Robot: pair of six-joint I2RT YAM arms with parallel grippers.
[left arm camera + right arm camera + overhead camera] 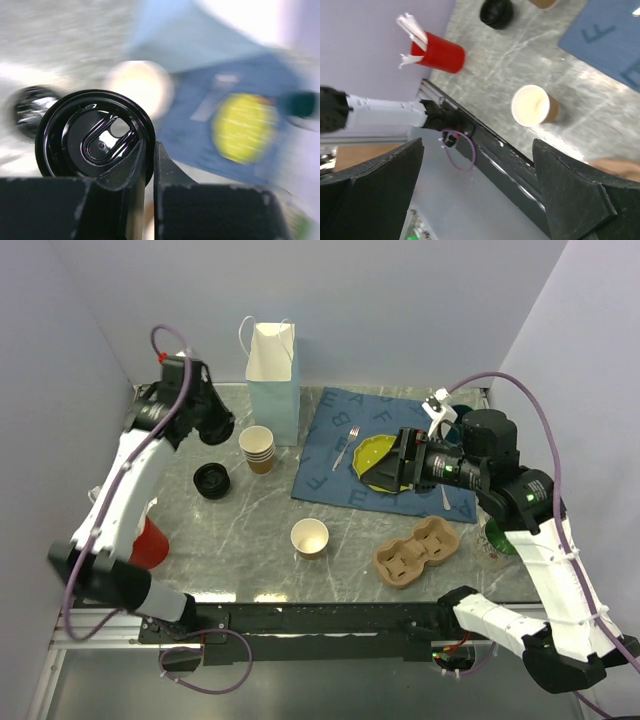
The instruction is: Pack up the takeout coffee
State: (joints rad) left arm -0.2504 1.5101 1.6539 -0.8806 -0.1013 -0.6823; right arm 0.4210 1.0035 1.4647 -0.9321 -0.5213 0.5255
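Note:
My left gripper is holding the black lid by its rim, a long way from the brown paper cup, so next I pass the lid to my empty right gripper first.
My left gripper is raised at the back left, next to the paper bag. In the left wrist view it is shut on the rim of a round black plastic lid with a sip hole. A lone brown paper cup stands open-topped at the front middle of the table; it also shows in the right wrist view. My right gripper hovers over the yellow plate, open and empty, its fingers wide apart in the right wrist view.
A white and blue paper bag stands at the back. A stack of lidless cups and a pile of black lids sit beside it. A cardboard cup carrier lies front right. A blue mat holds a yellow plate. A red cup stands at the left.

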